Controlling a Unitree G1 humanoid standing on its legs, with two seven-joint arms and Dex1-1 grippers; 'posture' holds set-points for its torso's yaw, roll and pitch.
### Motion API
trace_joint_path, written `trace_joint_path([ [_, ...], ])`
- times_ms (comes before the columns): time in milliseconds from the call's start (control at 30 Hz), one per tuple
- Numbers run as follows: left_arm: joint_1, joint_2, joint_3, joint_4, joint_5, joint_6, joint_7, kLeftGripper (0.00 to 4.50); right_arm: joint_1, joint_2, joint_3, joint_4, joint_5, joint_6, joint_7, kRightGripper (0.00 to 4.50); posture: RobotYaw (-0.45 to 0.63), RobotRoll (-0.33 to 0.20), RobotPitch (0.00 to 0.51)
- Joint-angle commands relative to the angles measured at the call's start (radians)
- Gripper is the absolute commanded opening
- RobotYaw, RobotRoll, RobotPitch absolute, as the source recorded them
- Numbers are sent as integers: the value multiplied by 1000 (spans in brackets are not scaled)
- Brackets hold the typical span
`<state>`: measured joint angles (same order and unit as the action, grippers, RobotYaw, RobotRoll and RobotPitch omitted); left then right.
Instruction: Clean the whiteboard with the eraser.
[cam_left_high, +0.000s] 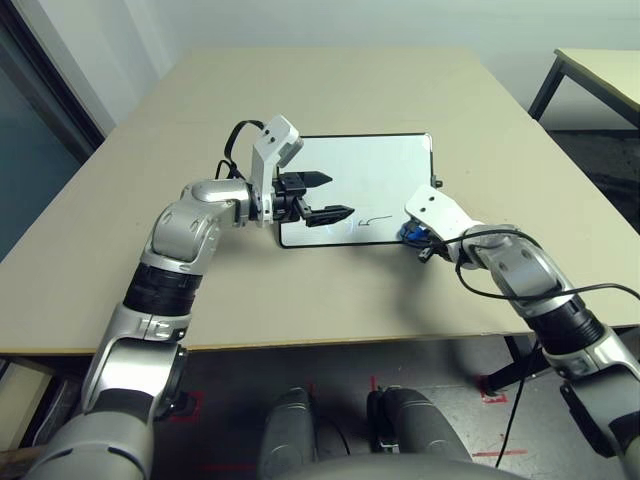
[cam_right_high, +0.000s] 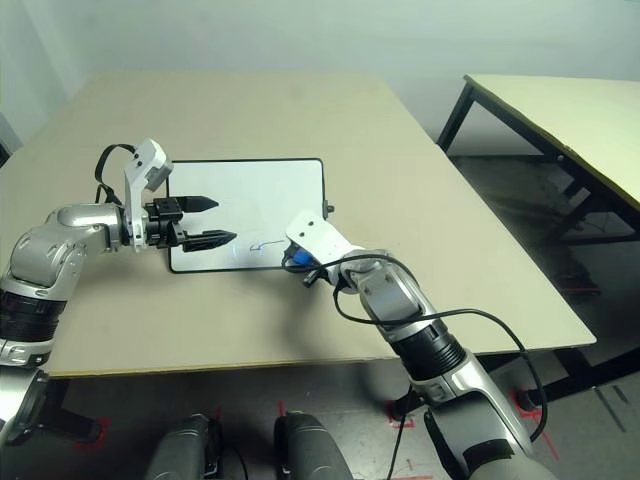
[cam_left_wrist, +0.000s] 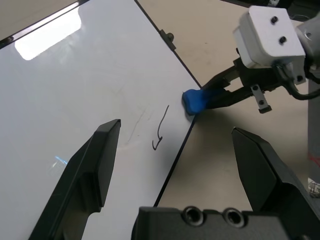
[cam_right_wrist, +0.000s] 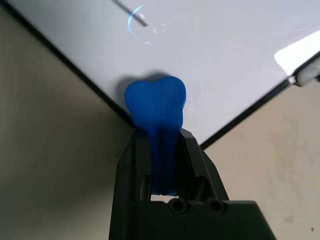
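Next, my right gripper turns back and sweeps the eraser over the scribble (cam_left_high: 376, 220), since the eraser's tip sits at the whiteboard's near corner (cam_left_high: 410, 235), clear of that black scribble.
The whiteboard (cam_left_high: 370, 175) lies flat in the middle of the table, with a thin black scribble (cam_left_high: 368, 222) near its front edge. My left gripper (cam_left_high: 338, 196) hovers open over the board's left part, its fingers pointing right toward the scribble (cam_left_wrist: 159, 132). My right gripper (cam_left_high: 414, 238) is at the board's near right corner, shut on the blue eraser (cam_left_high: 409, 234). The eraser (cam_right_wrist: 155, 107) sticks out past the fingertips, and its tip rests on the white surface just inside the black frame. The eraser (cam_left_wrist: 194, 100) is a short way right of the scribble.
The beige table (cam_left_high: 330, 80) has bare room around the board. Its front edge runs just below my forearms. A black cable (cam_left_high: 520, 290) loops over my right forearm. A second table (cam_right_high: 560, 110) stands off to the right.
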<state>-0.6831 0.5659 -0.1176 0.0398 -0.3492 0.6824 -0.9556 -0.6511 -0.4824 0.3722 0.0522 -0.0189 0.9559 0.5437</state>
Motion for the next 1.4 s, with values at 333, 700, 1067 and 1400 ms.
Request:
trace_joint_path([
  [333,14,6,0,-15,-6,10,6,4500,48,23,5,-38,-22,49,-20,598,-66,0,93],
  [700,39,19,13,-36,-17,19,10,4500,-155,183,-142,175,11,-169,-84,598,-71,0,121],
  [1067,103,170,57,-114,-28,78,-22,4500,4,162,25,-43,-11,-1,-11,597,-46,0,138],
  [1400,170,246,68,-265,-80,172,-23,4500,-7,65,92,-109,-9,98,45,596,-29,0,147],
])
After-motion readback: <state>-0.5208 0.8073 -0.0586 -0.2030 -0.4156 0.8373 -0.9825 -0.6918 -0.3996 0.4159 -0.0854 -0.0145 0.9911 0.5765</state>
